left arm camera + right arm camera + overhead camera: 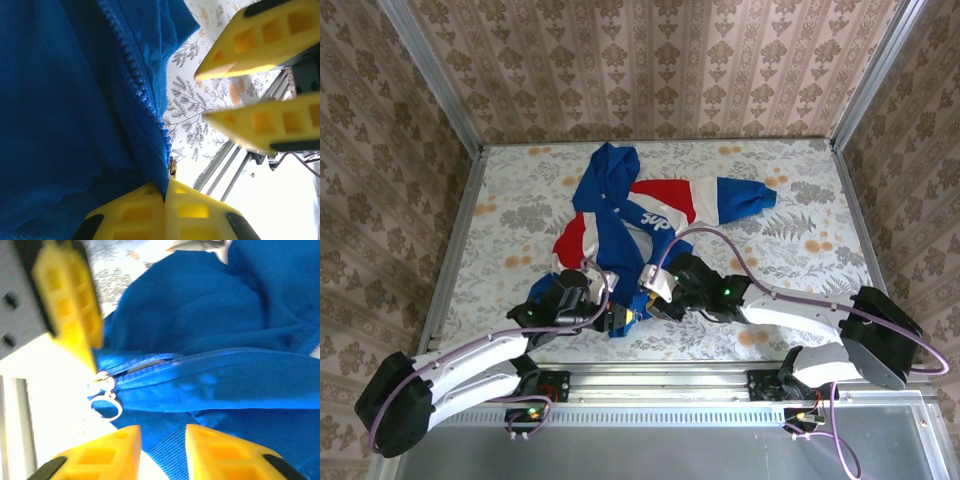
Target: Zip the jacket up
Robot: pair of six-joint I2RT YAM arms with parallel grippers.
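Note:
The right gripper's open fingers are over the ribbed hem (pixel 169 449), next to the ring pull (pixel 106 407), so the robot should move them around the ring pull before it closes them.
The royal-blue jacket (pixel 620 215) lies crumpled mid-table, its red-and-white band spread to the right. My left gripper (pixel 617 318) is shut on the jacket's bottom edge beside the zip teeth (pixel 145 95); in the left wrist view the jaws (pixel 165 191) meet with blue fabric pinched between them. My right gripper (pixel 655 298) hovers just right of it, open. In the right wrist view its fingers (pixel 162 434) stand apart over the ribbed hem (pixel 172 452). The zip slider with its white ring pull (pixel 106 396) sits left of them, untouched.
The floral tablecloth (pixel 800 240) surrounds the jacket. A metal rail (pixel 670 378) runs along the near table edge right below both grippers. A metal frame (pixel 455 235) and patterned walls enclose the table's sides and back.

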